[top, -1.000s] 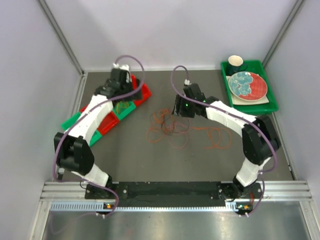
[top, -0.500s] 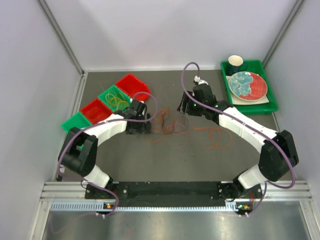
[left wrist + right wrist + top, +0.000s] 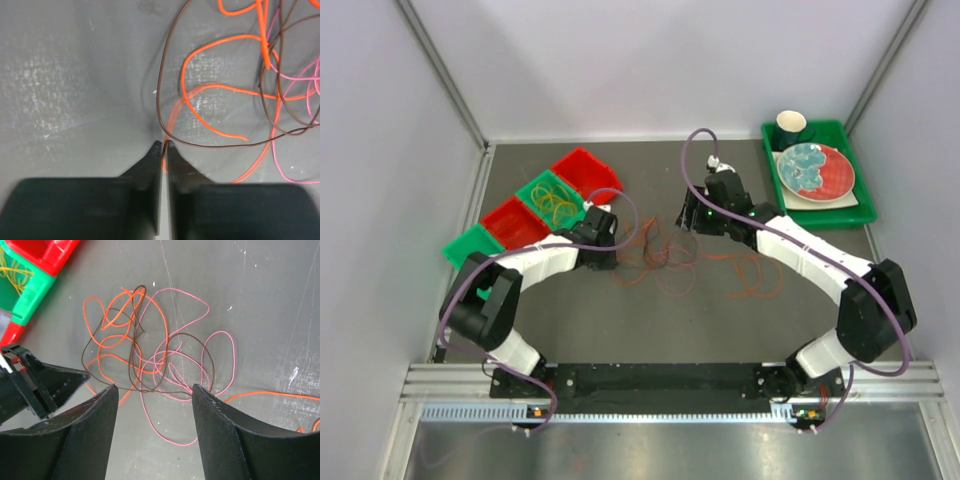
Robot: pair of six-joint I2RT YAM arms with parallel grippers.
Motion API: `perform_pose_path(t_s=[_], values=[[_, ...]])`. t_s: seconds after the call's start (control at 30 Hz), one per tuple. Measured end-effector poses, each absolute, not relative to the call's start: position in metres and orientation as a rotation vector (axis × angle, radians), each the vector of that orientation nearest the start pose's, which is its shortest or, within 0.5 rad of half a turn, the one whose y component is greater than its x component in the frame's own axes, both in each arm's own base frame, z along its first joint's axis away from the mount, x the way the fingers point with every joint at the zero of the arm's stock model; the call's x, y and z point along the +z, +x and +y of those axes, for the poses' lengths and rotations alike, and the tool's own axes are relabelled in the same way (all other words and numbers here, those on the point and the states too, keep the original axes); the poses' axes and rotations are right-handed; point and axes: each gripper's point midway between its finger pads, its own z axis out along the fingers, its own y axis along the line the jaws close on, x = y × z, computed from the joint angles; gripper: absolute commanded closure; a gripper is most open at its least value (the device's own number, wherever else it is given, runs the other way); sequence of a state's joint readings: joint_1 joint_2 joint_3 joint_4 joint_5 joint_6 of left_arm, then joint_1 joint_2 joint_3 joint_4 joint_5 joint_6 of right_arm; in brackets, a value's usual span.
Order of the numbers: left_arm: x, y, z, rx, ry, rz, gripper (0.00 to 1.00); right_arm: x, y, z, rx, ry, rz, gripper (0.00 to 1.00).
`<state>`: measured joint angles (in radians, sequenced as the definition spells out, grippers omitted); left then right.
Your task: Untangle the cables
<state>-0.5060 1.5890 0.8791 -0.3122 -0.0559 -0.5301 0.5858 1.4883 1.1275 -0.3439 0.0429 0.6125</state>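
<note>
I expect the dark brown cable (image 3: 213, 363) to drag the orange cable along when I pull it, because their loops are wound together at the tangle's far end (image 3: 138, 293).
The cables (image 3: 658, 255) lie tangled on the grey table: an orange cable (image 3: 200, 90), a dark brown cable (image 3: 159, 85) and a pink cable (image 3: 300, 75) loop over one another. My left gripper (image 3: 164, 145) sits low at the tangle's left edge, shut on a strand of the dark brown cable that runs between its tips. My right gripper (image 3: 154, 387) hovers open above the tangle's right side, where the pink cable (image 3: 205, 307) and the brown cable (image 3: 197, 337) lie between and beyond its fingers without touching them.
Red and green bins (image 3: 510, 222) stand in a row at the left; one green bin holds yellow cables (image 3: 555, 200). A separate orange cable (image 3: 755, 275) curls to the right of the tangle. A green tray (image 3: 825, 218) at the back right carries a plate and a cup.
My left arm swung from the bins to the tangle's left edge and its jaws closed on the dark brown cable. My right gripper rose and moved slightly right, still open.
</note>
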Motion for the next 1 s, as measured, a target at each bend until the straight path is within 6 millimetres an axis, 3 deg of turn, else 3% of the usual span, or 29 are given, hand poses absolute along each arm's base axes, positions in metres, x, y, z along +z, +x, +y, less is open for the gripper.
perform_pose_path(t_s=[0.2,0.33,0.57,0.63,0.83,1.0], values=[[0.033,0.299,-0.184,-0.338,-0.041,2.623,1.00,0.144,0.350,0.262,0.549,-0.015,2.397,0.43],[0.044,0.297,-0.184,-0.355,-0.039,2.609,1.00,0.135,0.359,0.291,0.541,-0.113,2.417,0.47],[0.099,0.303,-0.189,-0.460,-0.048,2.501,1.00,0.113,0.348,0.330,0.566,-0.265,2.467,0.48],[0.119,0.306,-0.191,-0.517,-0.061,2.464,1.00,0.106,0.347,0.334,0.567,-0.274,2.484,0.44],[0.176,0.318,-0.187,-0.621,-0.092,2.327,1.00,0.098,0.349,0.333,0.540,-0.250,2.507,0.47],[0.186,0.318,-0.194,-0.672,-0.080,2.316,1.00,0.093,0.363,0.337,0.507,-0.191,2.504,0.53]])
